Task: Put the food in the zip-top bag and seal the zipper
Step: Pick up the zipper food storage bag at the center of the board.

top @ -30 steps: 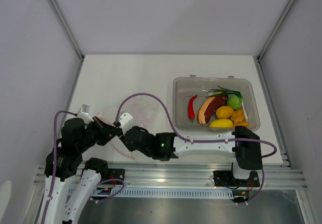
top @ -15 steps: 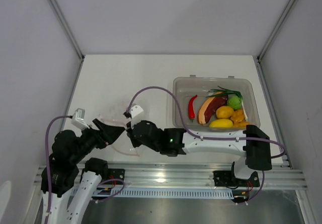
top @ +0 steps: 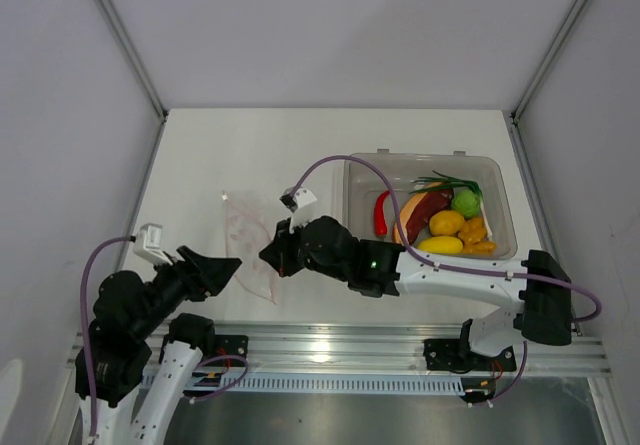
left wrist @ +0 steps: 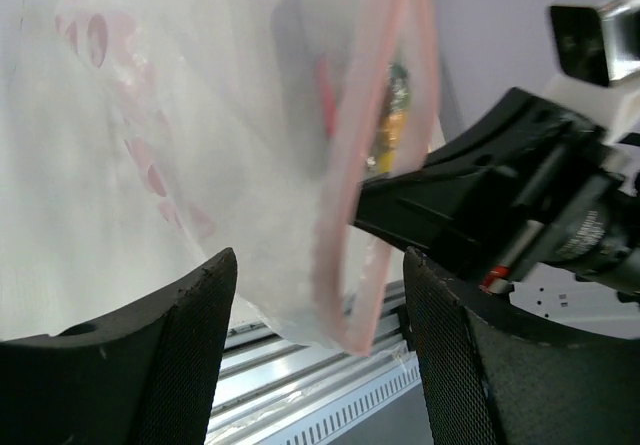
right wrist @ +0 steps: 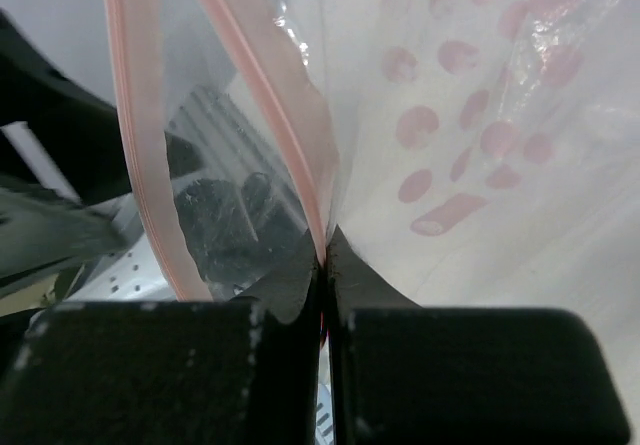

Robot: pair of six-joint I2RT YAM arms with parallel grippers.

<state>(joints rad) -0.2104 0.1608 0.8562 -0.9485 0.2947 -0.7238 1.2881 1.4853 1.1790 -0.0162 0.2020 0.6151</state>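
The zip-top bag's edge (right wrist: 300,145) is held in my closed right gripper, so my left gripper should take hold of the bag's edge before my right gripper gets the scallion (top: 447,182) from the bin.
The zip-top bag (top: 248,247) is clear with pink prints and hangs just above the table, left of centre. My right gripper (top: 271,257) is shut on one lip of its mouth, right at the pinkish zipper (right wrist: 268,115); the other lip gapes away from it. My left gripper (top: 231,263) stands open just left of the bag. In the left wrist view the bag's lower corner (left wrist: 345,330) hangs between the left fingers (left wrist: 185,365) without touching them. The food sits in a grey bin at the right: red chili (top: 382,212), green scallion (top: 450,181), yellow fruit (top: 446,223), green round fruit (top: 466,203).
The grey translucent bin (top: 358,170) stands at the right of the table. The right arm (top: 450,270) stretches across the near edge in front of it. A metal rail (top: 330,345) runs along the table's front. Sloping white walls close in left and right.
My left gripper has opened, let go of the bag and drawn back left. My right gripper has shut on the bag's mouth and carried it up and to the right.
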